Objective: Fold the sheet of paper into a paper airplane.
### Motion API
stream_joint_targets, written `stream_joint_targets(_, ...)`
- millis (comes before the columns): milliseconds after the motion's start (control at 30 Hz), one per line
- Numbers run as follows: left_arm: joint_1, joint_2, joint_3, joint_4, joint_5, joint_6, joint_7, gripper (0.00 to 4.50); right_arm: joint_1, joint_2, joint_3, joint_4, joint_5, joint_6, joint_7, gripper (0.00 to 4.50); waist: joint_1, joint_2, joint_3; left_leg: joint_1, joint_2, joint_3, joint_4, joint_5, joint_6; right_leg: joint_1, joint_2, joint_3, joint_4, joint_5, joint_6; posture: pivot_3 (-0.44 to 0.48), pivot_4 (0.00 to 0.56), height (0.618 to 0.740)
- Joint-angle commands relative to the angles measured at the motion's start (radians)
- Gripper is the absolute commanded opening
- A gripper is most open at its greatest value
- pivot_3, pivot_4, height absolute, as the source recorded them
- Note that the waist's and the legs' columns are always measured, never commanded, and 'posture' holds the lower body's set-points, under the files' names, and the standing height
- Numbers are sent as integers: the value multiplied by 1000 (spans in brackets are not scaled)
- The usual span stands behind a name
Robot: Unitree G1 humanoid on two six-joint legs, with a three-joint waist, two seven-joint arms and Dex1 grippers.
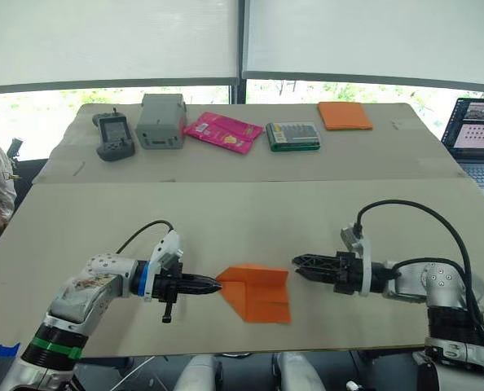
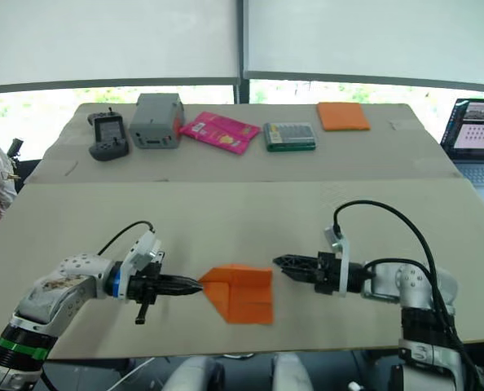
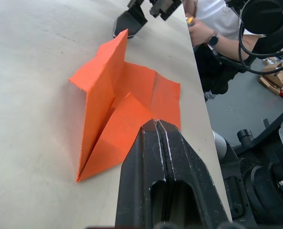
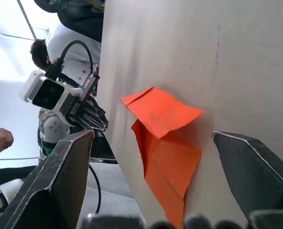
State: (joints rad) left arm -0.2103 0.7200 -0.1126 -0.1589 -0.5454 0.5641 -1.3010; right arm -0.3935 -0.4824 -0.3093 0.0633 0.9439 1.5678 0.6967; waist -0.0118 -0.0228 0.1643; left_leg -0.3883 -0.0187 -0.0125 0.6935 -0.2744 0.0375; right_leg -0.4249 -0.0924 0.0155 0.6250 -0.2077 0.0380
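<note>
The sheet of paper (image 1: 263, 303) will fold over on itself into a narrow piece when the robot folds it, because a lengthwise crease (image 1: 256, 283) runs toward the paper's point.
The sheet of paper (image 1: 258, 295) is bright orange and lies near the table's front edge, folded into a pointed wedge with layered flaps, a rough paper airplane shape. One flap stands up along a crease (image 3: 106, 86). My left gripper (image 1: 213, 285) is shut, lying low on the table with its tip at the paper's left point (image 3: 156, 125). My right gripper (image 1: 299, 267) hovers just right of the paper, open, with nothing between its fingers (image 4: 153, 134). The paper (image 4: 167, 138) lies between the two grippers.
On the far table are a black handheld controller (image 1: 114, 135), a grey box (image 1: 160, 120), a pink packet (image 1: 223, 132), a green-edged case (image 1: 292, 136) and a thicker orange pad (image 1: 345, 115). A laptop (image 1: 478, 138) sits at the right. A person (image 3: 213, 24) sits beyond the front edge.
</note>
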Motion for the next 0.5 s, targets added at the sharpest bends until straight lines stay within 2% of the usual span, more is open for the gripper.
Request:
stream_joint_targets(33, 27, -3, 10, -7, 12, -38, 11, 0, -71, 7, -21, 49, 7, 41, -69, 4403, -5, 0, 0, 0, 0, 0, 0, 0, 0, 0, 0, 0, 0, 0, 0, 0, 150, 740)
stream_joint_targets(233, 58, -2, 17, -15, 16, -57, 23, 0, -175, -52, 66, 304, 242, 47, -120, 4403, -2, 0, 0, 0, 0, 1, 0, 0, 0, 0, 0, 0, 0, 0, 0, 0, 150, 740)
stream_joint_targets(300, 66, -1, 19, -16, 18, -62, 28, 0, -218, -79, 136, 418, 346, 47, -140, 4403, -2, 0, 0, 0, 0, 1, 0, 0, 0, 0, 0, 0, -1, 0, 0, 0, 150, 740)
stream_joint_targets(367, 70, 0, 17, -18, 21, -66, 30, 0, -235, -121, 241, 451, 409, 47, -161, 4403, -2, 0, 0, 0, 0, 1, 0, 0, 0, 0, 0, 1, -1, 0, 0, 0, 150, 740)
stream_joint_targets(500, 76, -1, 18, -23, 23, -69, 34, 0, -244, -141, 295, 459, 435, 47, -202, 4403, -2, 0, 0, -1, 0, 1, 0, 0, 0, 0, 0, 0, -1, 0, 0, 0, 150, 740)
